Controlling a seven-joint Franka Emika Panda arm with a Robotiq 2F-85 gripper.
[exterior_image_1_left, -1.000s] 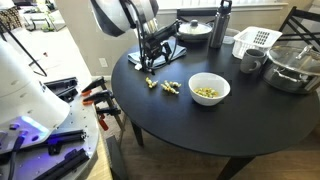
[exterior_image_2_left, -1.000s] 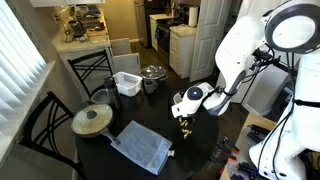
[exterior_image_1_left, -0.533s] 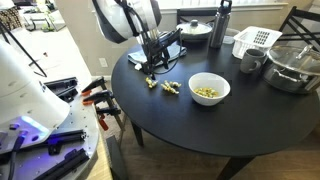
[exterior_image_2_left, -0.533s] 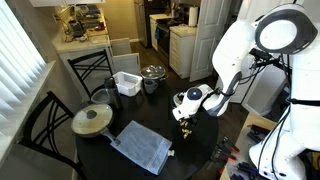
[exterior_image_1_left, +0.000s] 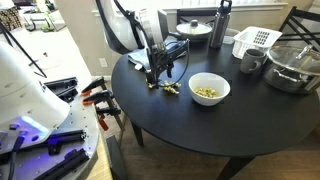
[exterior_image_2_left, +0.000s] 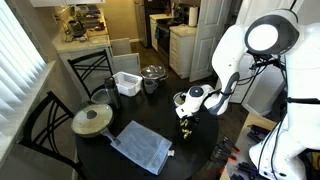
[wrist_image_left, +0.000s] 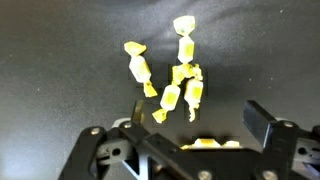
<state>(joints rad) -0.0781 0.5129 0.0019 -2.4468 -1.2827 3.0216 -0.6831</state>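
My gripper should go on going down with its open fingers on both sides of the cluster's near candies (wrist_image_left: 182, 96), across their narrow way, until it can close on one (wrist_image_left: 171, 97).
Several yellow wrapped candies (wrist_image_left: 183, 82) lie in a loose cluster on the black round table (exterior_image_1_left: 200, 125), with one candy (wrist_image_left: 137, 65) a little apart on the left. In the wrist view my gripper (wrist_image_left: 200, 115) hangs just above them, open, its two dark fingers (wrist_image_left: 262, 121) spread wide with nothing between them; another candy (wrist_image_left: 205, 144) shows under the gripper body. In both exterior views the gripper (exterior_image_1_left: 156, 77) (exterior_image_2_left: 186, 123) points down over the candies (exterior_image_1_left: 166, 88). A white bowl (exterior_image_1_left: 208, 89) holding more candies stands beside them.
At the back of the table stand a dark bottle (exterior_image_1_left: 222, 24), a lidded pan (exterior_image_1_left: 195, 28), a white basket (exterior_image_1_left: 255, 41), a cup (exterior_image_1_left: 250, 62) and a metal pot (exterior_image_1_left: 292, 66). A grey cloth (exterior_image_2_left: 140, 147) and a lidded pan (exterior_image_2_left: 92, 120) lie on the table. Chairs surround it.
The arm has swung over and come down toward the candy cluster, nearer the bowl. The gripper has stayed open.
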